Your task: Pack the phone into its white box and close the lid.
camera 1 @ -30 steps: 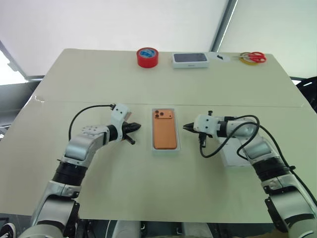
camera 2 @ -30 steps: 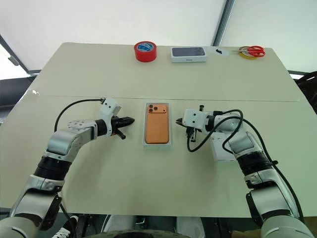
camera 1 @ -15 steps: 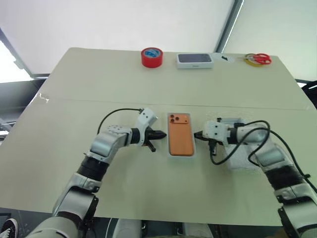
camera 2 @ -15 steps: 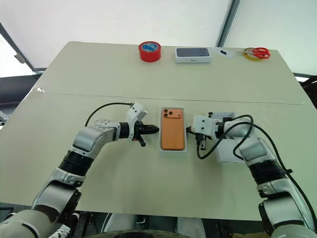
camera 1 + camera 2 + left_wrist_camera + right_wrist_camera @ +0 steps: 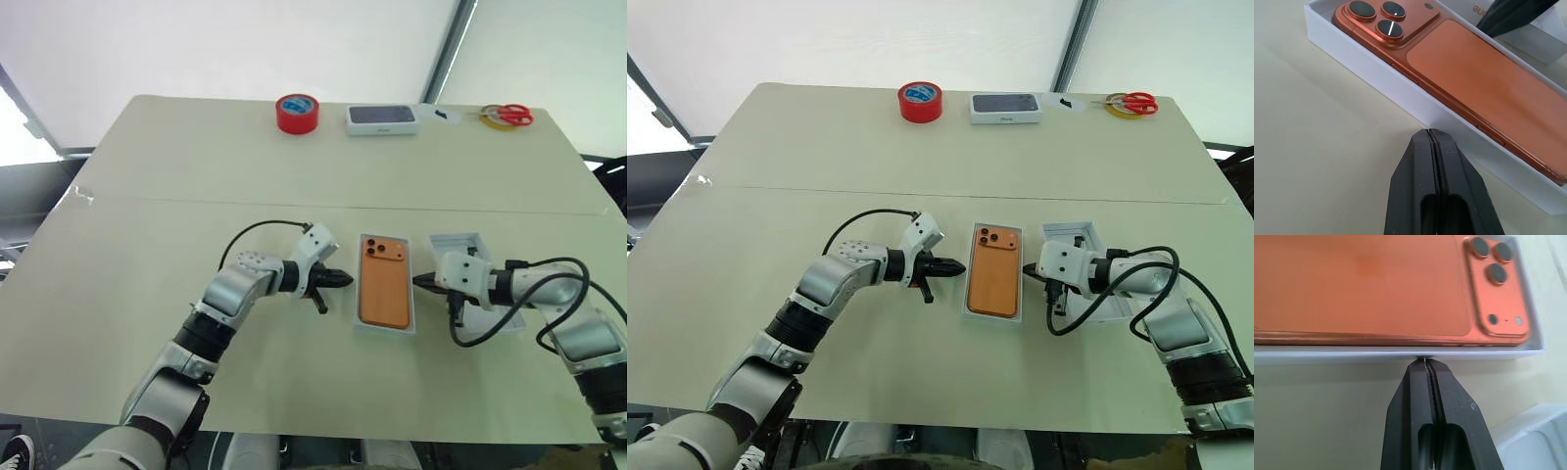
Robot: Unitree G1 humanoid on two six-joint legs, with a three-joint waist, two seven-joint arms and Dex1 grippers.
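Next, my right gripper grabs the lid's side (image 5: 434,251) nearest the box and turns the lid up toward my left gripper, because the white lid lies hollow side up (image 5: 484,320).
The orange phone (image 5: 384,282) lies camera side up inside the white box (image 5: 384,330), near the table's middle. My left gripper (image 5: 345,279) is shut, and its tip meets the box's left wall (image 5: 1376,73). On the opposite side my right gripper (image 5: 418,281) is shut too, with its tip against the right wall (image 5: 1327,355). Just right of the box the white lid (image 5: 460,242) lies with its hollow side up, partly under my right arm.
Along the far edge sit a red tape roll (image 5: 295,113), a white box with a dark grey face (image 5: 382,118) and red-handled scissors (image 5: 505,115) on a yellow roll. Black cables loop from both wrists over the table.
The box with the phone has slid to the right and a little nearer. My left gripper followed against its left wall. My right gripper moved to the right with the box, its tip at the right wall.
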